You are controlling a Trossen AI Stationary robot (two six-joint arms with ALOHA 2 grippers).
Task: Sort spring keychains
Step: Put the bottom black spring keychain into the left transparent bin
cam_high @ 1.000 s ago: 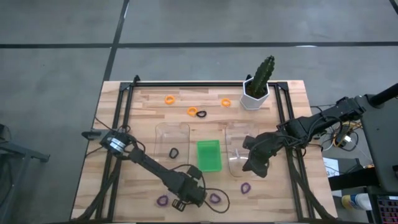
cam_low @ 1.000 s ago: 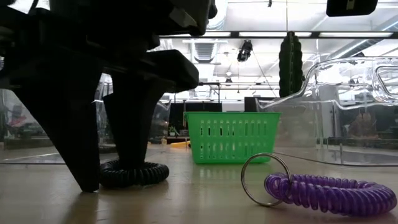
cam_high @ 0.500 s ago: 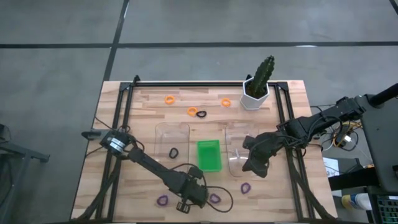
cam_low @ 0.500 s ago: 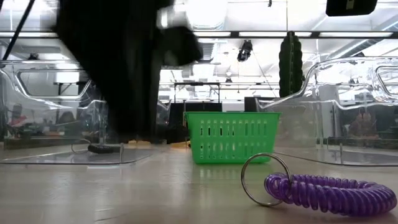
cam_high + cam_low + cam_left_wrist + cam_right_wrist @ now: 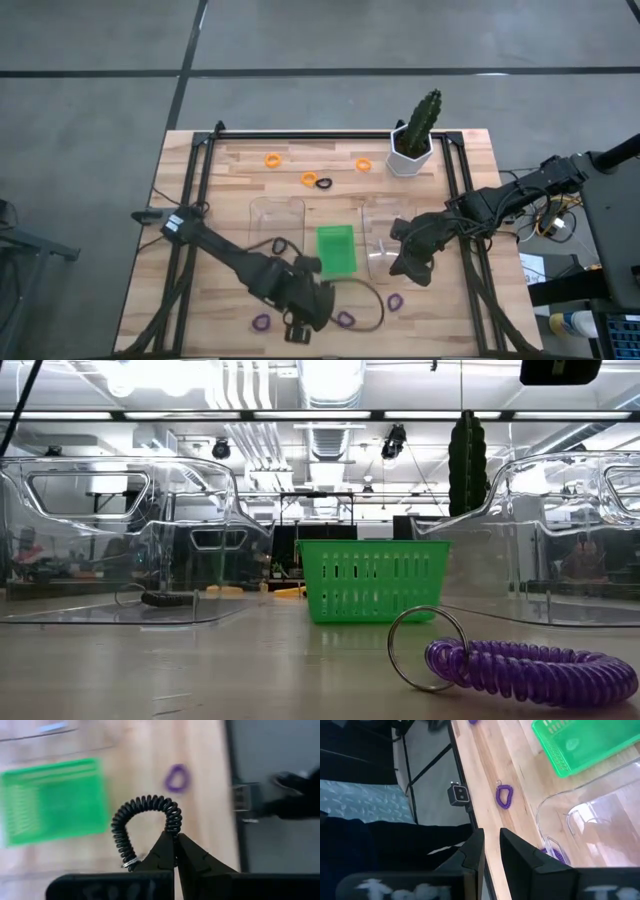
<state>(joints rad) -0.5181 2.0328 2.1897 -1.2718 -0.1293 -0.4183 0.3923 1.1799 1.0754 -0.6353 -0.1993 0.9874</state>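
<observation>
The black keychain in my left gripper (image 5: pixel 145 805) matches the one in the clear tray (image 5: pixel 279 246), so I should keep moving it there until it hangs inside, then let go.
My left gripper (image 5: pixel 308 303) hangs over the near middle of the table, shut on a black spring keychain (image 5: pixel 145 817). Below it lie the green tray (image 5: pixel 50 800) and a purple keychain (image 5: pixel 176 777). My right gripper (image 5: pixel 405 268) waits over the right clear tray (image 5: pixel 390 245), its fingers (image 5: pixel 476 851) a narrow gap apart with nothing between. Orange keychains (image 5: pixel 272 159) and a black one (image 5: pixel 324 183) lie flat at the far side. Another black one (image 5: pixel 279 245) lies in the left clear tray (image 5: pixel 277 222). Purple ones (image 5: pixel 261 322) (image 5: pixel 396 300) lie near the front. My left gripper pinches one end of the black coil (image 5: pixel 173 829) between the tips of its two fingers, which point down from above. The rest of the loop stands out beyond the tips, its metal ring (image 5: pixel 131 864) close beside them. It is lifted clear of the table.
A potted cactus (image 5: pixel 415 135) stands at the far right. A purple keychain with its ring (image 5: pixel 530 670) lies close to the low camera. A purple keychain (image 5: pixel 552 854) lies just in front of the right clear tray. A black frame rail (image 5: pixel 190 200) runs along the table's sides.
My left gripper has shut on the black keychain at the near edge and risen, lifting it clear of the table and out of the low view. It has drifted a little toward the green tray.
</observation>
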